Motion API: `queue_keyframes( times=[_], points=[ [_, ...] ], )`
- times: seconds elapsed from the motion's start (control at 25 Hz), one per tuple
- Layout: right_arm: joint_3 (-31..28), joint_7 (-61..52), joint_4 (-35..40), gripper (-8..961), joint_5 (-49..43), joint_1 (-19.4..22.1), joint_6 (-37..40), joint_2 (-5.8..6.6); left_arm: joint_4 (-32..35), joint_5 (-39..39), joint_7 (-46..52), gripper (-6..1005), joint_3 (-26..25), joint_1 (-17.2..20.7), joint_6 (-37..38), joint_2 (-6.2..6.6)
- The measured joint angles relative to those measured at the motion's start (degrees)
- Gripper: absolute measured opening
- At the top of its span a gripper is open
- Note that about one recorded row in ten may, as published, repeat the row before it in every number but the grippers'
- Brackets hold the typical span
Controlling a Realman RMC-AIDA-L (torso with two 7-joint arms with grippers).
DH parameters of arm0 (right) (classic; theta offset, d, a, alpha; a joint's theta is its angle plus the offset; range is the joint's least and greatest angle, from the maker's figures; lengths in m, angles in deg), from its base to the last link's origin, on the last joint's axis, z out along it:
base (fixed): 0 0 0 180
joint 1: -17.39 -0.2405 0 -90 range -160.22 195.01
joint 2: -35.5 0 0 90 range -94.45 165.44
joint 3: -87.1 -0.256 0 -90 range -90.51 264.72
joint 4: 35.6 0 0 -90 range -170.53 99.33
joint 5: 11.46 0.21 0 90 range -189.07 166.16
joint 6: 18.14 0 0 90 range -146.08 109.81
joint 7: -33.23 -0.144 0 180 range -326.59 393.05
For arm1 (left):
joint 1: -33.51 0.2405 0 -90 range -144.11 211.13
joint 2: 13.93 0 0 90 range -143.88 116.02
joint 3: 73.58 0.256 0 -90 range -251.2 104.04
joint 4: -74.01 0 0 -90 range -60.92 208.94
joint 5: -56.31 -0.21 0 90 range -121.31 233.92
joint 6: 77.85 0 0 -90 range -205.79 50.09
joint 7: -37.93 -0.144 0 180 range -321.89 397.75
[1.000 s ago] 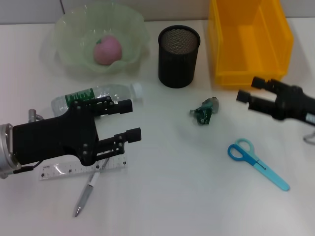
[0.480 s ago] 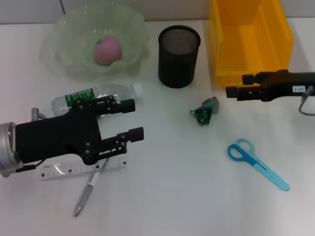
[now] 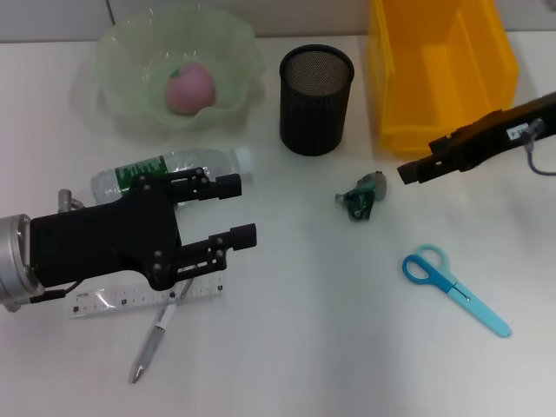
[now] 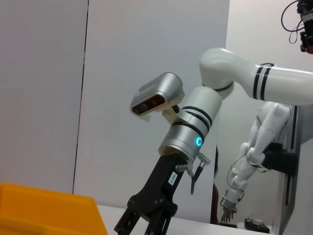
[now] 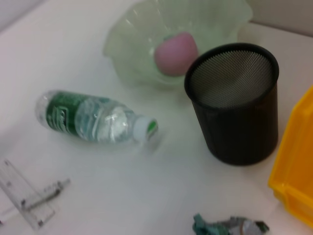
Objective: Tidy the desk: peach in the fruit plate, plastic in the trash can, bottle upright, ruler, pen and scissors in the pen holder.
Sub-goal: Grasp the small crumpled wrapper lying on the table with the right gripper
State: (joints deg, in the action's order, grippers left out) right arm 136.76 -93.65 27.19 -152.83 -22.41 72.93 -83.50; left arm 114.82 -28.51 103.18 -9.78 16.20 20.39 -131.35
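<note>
The crumpled green plastic (image 3: 360, 202) is clear of the pen holder and the scissors, so my right gripper should continue to go toward its grey end (image 3: 375, 182) until the fingers are around it.
The pink peach (image 3: 189, 87) (image 5: 176, 53) lies in the pale green fruit plate (image 3: 117, 52) (image 5: 128, 35). The bottle (image 3: 174, 168) (image 5: 93, 123) lies on its side on the desk (image 3: 304, 347), partly under my open left gripper (image 3: 240, 208). The ruler (image 3: 113, 301) (image 5: 24, 198) and the pen (image 3: 150, 346) lie below that hand. A crumpled green plastic (image 3: 362, 196) (image 5: 227, 226) sits between the pen holder (image 3: 315, 100) (image 5: 234, 107) and the blue scissors (image 3: 453, 287). My right gripper (image 3: 408, 170) (image 4: 144, 226) hovers open just right of the plastic, in front of the yellow trash can (image 3: 439, 69) (image 5: 296, 181).
The fruit plate, the pen holder and the trash can stand in a row along the back of the desk. A wall rises close behind them. White tabletop lies bare in front between the pen and the scissors.
My right gripper has swung toward the plastic and rolled, so its arm now slants up to the right. The left gripper has crept slightly right. No object has moved.
</note>
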Motion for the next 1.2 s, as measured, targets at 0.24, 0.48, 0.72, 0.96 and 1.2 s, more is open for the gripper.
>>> queue_keyframes(
  times=[0.24, 0.48, 0.72, 0.96, 1.2],
  points=[
    [9.23, -5.49, -0.41, 811, -2.11, -2.53, -3.08, -0.17, -0.55, 0.01, -0.29, 576, -0.03, -0.17, -0.50, -0.10],
    [12.35, -7.12, -1.73, 811, -2.19, -3.16, -5.27, -0.21, -0.55, 0.00, -0.48, 576, -0.30, -0.15, -0.61, -0.17],
    [16.40, -7.90, -4.96, 811, -2.26, -3.43, -9.49, -0.31, -0.55, 0.01, -0.55, 576, -0.41, -0.11, -1.22, -0.19],
    [17.34, -7.97, -6.92, 811, -2.25, -3.88, -11.45, -0.34, -0.55, 0.01, -0.76, 576, -0.14, -0.22, -2.23, -0.26],
    [18.15, -8.00, -8.75, 811, -2.14, -4.30, -14.07, -0.44, -0.56, 0.01, -1.41, 576, -0.32, -0.27, -2.44, -0.35]
  ],
)
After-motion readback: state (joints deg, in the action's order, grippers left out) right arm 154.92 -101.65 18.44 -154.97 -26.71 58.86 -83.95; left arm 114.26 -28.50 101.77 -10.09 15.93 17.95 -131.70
